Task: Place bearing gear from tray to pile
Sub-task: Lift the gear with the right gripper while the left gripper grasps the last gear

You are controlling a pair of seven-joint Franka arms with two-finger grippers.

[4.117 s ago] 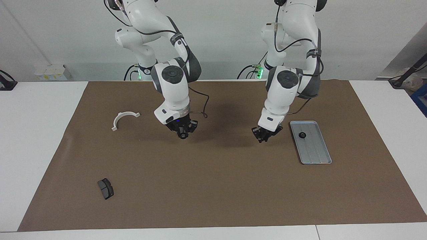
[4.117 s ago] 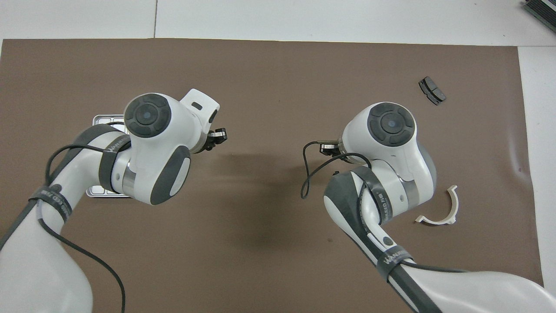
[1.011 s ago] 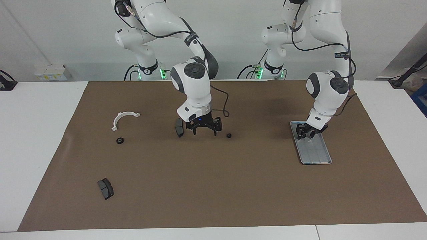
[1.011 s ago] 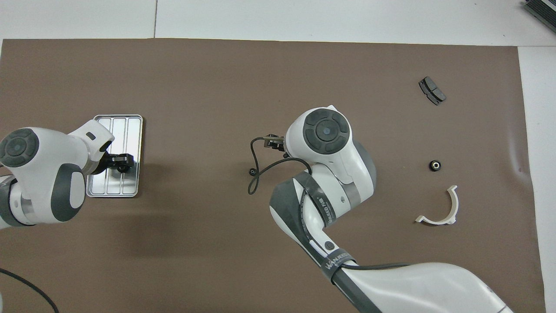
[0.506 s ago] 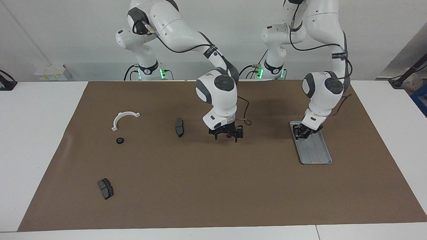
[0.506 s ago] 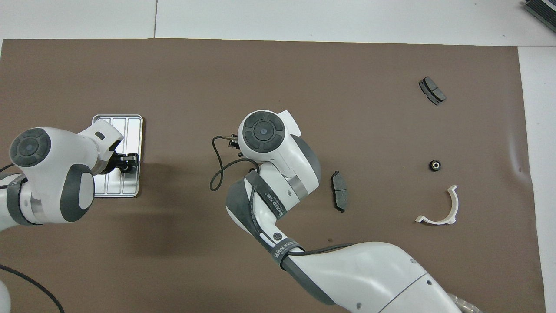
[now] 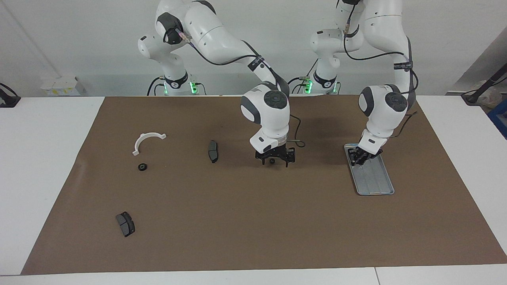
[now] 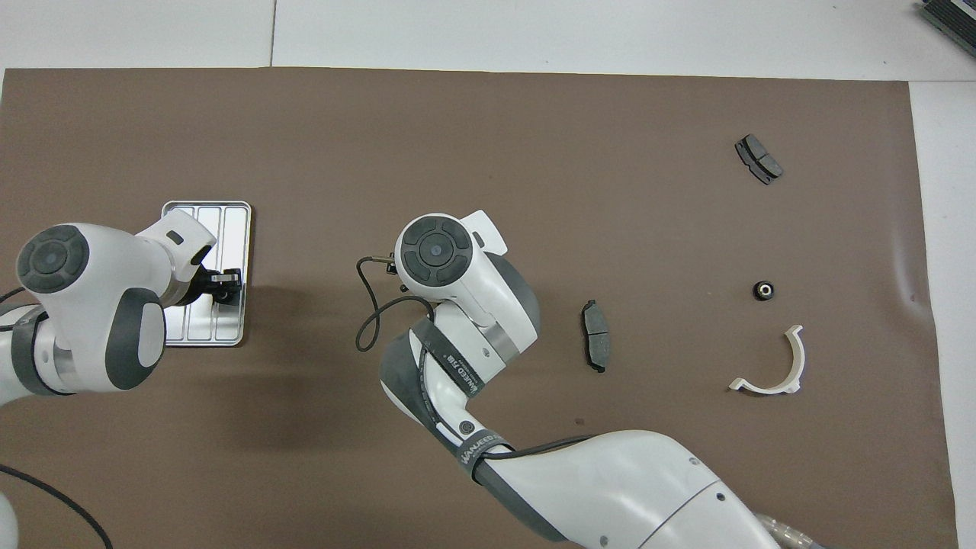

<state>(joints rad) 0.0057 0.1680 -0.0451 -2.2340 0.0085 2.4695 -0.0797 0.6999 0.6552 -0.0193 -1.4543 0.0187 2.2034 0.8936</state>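
Observation:
Next, my left gripper puts the bearing gear at the mat's middle for my right gripper to carry, as the pile's white bracket point(image 8: 798, 367) is far from the tray.
The silver-grey tray point(image 7: 374, 183) lies toward the left arm's end of the mat and also shows in the overhead view point(image 8: 229, 225). My left gripper point(image 7: 361, 157) is low on the tray's end nearer the robots, and it hides whatever lies there. My right gripper point(image 7: 276, 162) is open and low over the mat's middle, its fingers straddling a small black bearing gear point(image 7: 271, 161). A second gear point(image 7: 142, 167) lies by the pile's white bracket point(image 7: 147, 141). Two dark brake pads point(image 7: 212, 151) point(image 7: 125, 223) lie apart on the mat.
A brown mat point(image 7: 253, 221) covers the table. In the overhead view the right arm's wrist point(image 8: 435, 252) hides its gripper and the middle gear. The bracket point(image 8: 770, 366), the second gear point(image 8: 764, 290) and the pads point(image 8: 595, 345) point(image 8: 759, 158) show there.
My right gripper has moved from beside the brake pad toward the left arm's end and now stands over the middle gear. My left gripper has moved onto the tray.

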